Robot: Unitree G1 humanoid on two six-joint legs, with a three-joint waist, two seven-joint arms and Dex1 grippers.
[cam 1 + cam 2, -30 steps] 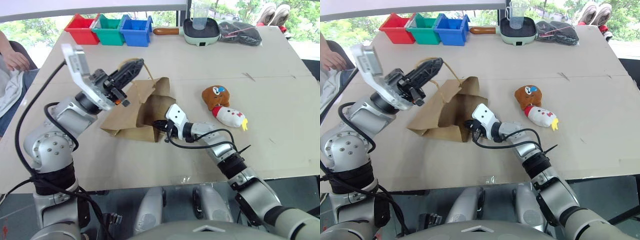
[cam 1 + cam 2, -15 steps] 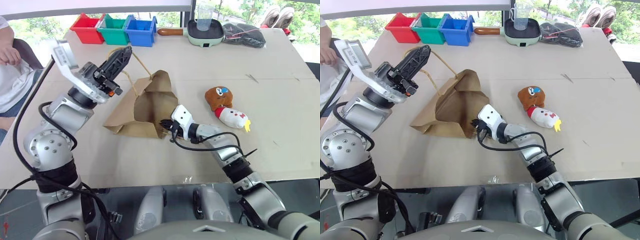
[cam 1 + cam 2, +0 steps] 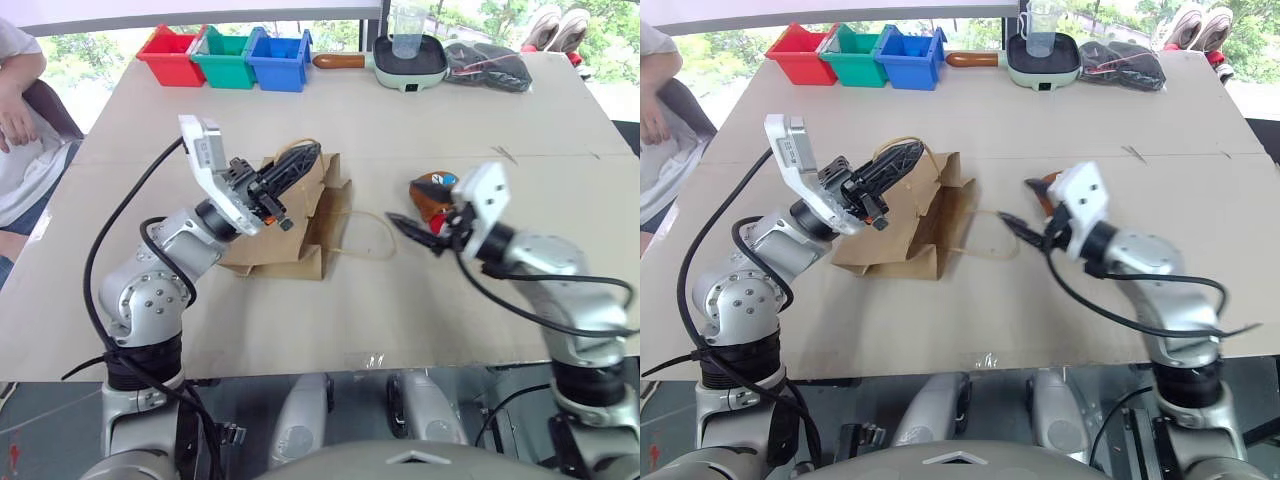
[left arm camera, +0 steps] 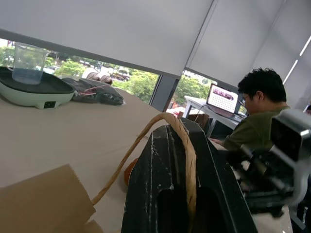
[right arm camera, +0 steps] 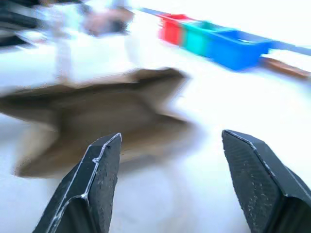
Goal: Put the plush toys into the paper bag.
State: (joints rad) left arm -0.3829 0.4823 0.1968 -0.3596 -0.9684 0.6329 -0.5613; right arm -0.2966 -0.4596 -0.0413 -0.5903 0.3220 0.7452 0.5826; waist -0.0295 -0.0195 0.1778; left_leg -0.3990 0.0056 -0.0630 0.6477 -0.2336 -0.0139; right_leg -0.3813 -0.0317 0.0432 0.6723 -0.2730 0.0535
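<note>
My right gripper is in front of what I should expect to be a mostly hidden white plush toy, because a red patch [image 3: 437,222] shows below the brown plush toy [image 3: 431,193].
The brown paper bag [image 3: 305,235] lies slumped on the table in front of me. My left gripper [image 3: 292,166] is shut on one of its cord handles [image 4: 187,155] and holds it just above the bag. The other handle [image 3: 368,236] lies in a loop on the table to the bag's right. My right gripper [image 3: 410,228] hovers open and empty above that loop, pointing toward the bag [image 5: 107,109]. Its fingers [image 5: 99,189] stand wide apart. A brown plush toy [image 3: 432,188] with a blue-white patch peeks out behind the right hand.
Red [image 3: 168,56], green [image 3: 225,58] and blue [image 3: 278,60] bins line the far left edge. A pale green pan [image 3: 408,62] with a clear cup and a black bag [image 3: 485,64] sit at the far right. A person [image 3: 15,110] sits at the left.
My right gripper has come away from the bag's mouth, risen and swung right, and has opened. The bag's mouth has slumped. The left gripper, holding the handle, sank slightly toward the bag.
</note>
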